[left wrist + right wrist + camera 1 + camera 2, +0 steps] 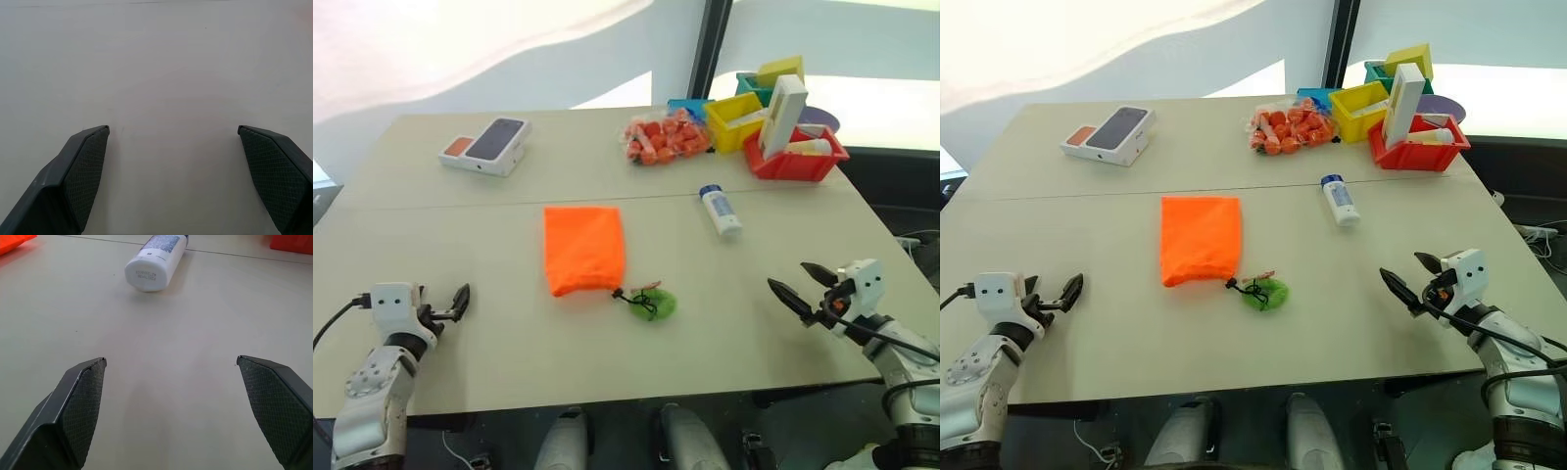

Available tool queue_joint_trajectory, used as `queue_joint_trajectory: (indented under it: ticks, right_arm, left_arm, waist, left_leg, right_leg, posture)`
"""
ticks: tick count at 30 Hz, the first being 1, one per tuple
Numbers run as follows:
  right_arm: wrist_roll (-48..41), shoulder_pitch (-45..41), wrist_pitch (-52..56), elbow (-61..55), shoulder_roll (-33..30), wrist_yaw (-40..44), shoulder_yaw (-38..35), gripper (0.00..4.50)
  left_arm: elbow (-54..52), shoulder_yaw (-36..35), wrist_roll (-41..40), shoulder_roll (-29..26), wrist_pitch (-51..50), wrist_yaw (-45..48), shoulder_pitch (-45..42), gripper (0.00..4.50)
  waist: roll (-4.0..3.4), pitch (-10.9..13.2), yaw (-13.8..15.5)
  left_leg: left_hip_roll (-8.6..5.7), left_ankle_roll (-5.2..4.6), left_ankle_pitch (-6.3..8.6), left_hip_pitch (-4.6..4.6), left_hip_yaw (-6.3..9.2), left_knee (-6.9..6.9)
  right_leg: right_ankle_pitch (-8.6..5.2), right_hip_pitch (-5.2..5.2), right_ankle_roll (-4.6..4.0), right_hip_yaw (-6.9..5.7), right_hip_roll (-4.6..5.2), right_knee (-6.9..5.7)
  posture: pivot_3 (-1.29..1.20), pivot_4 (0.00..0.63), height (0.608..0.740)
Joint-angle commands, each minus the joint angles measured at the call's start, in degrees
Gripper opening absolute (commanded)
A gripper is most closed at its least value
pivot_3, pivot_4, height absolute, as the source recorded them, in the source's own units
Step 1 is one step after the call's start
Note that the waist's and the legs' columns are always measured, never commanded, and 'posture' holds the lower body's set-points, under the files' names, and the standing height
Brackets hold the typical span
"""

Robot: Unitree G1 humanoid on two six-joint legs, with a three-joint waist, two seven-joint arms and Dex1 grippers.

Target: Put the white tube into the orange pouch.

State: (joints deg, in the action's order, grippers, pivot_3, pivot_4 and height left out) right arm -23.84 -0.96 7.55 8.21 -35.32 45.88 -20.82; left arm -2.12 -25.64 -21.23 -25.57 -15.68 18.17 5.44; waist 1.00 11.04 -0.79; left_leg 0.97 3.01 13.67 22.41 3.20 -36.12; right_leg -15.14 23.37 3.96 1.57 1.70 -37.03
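Observation:
The black cord (622,295) should slide out of the orange pouch long and straight when I pull the green tuft, since slack loops (647,303) lie over the tuft.
The white tube (721,211) with a dark blue cap lies on its side on the beige table (489,343), right of centre; its flat end (147,275) faces my right wrist camera. The orange pouch (582,249) lies flat in the middle of the table, its black cord ending in a green tuft (655,304) at its near right corner. My right gripper (800,283) hovers open near the table's front right edge, nearer than the tube, nothing between its fingers. My left gripper (458,301) is open and empty at the front left, well left of the pouch.
A clear bag of orange-red pieces (666,137) lies at the back. Coloured bins (798,157) in red, yellow and teal crowd the back right corner, with a whitish tube in the red one. A phone on a white box (487,145) sits back left.

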Motion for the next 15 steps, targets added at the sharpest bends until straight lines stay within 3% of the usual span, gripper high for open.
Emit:
queue_joint_trajectory:
  ticks: [1,10,15]
  right_arm:
    - [-0.18,-0.9,-0.38,-1.03,-0.22,-0.32,-0.31,4.44]
    - [0.82,-1.77,-0.65,-1.35,0.25,-1.49,0.69,4.44]
    - [0.5,-2.05,-0.42,-3.65,1.13,-1.91,1.96,4.44]
  left_arm:
    - [-1.29,-1.75,-0.08,-0.15,0.49,-0.81,0.1,4.5]
    - [-4.68,-1.14,-5.29,2.9,-4.0,-1.94,-2.19,4.5]
    - [-9.88,3.34,-4.69,3.06,-3.19,1.06,-2.81,4.5]
  waist:
    - [0.0,0.0,0.0]
    - [0.0,0.0,0.02]
    - [0.0,0.0,0.04]
  left_leg:
    - [0.0,0.0,0.0,0.0,0.0,0.0]
    - [0.0,0.0,0.0,0.01,-0.01,-0.02]
    - [-0.02,0.0,0.0,0.01,-0.01,-0.02]
  right_leg:
    - [0.0,0.0,0.0,0.0,0.0,0.0]
    - [0.04,-0.01,-0.05,0.0,0.0,0.0]
    - [0.09,-0.02,-0.12,0.0,-0.01,0.0]
  posture:
    - [0.0,0.15,0.74]
    - [0.0,0.15,0.74]
    - [0.0,0.15,0.74]
